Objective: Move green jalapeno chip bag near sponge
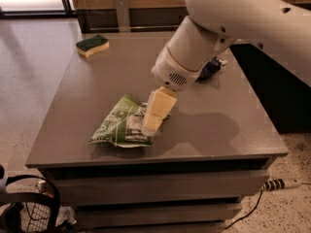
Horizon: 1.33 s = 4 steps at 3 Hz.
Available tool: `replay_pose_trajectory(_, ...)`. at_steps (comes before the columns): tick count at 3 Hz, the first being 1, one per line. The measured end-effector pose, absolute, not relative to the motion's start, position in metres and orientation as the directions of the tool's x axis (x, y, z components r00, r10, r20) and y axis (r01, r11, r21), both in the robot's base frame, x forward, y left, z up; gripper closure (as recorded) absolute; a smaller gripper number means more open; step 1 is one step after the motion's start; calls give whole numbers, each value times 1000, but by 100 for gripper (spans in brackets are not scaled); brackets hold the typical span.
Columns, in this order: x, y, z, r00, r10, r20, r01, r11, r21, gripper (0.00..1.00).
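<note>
My gripper is going to lift the green jalapeno chip bag (121,126), and wrinkles (127,118) run across it. So the bag will bunch up in my gripper, with the bag's wide end still spread out.
The green jalapeno chip bag (118,128) lies wrinkled and flat near the front edge of the grey table (228,130), left of centre. The sponge (92,44), dark green on top and pale yellow below, sits at the table's far left corner, well apart from the bag. My gripper (151,121), cream-coloured, hangs from the big white arm (194,57). It points down over the right end of the bag, at or just above its surface. It hides the bag's right edge.
A dark blue and white snack bag (214,66) lies at the back right, mostly hidden behind the arm. A wire basket (29,217) stands on the floor at the lower left. A power strip (284,183) lies on the floor at the right.
</note>
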State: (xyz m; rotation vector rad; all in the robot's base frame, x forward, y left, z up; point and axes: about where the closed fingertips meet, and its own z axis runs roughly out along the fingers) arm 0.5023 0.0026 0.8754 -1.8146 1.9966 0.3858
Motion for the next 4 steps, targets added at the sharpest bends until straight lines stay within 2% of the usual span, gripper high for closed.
replay_pose_trajectory(1,491,31,848,-69,-870,-489,-995,92,-24,0)
replay_pose_trajectory(2,482,53,814,-71,-867,-493,-997,68,24,18)
replay_pose_trajectory(4,479,55,812,-67,-869,-491,-998,63,25,64)
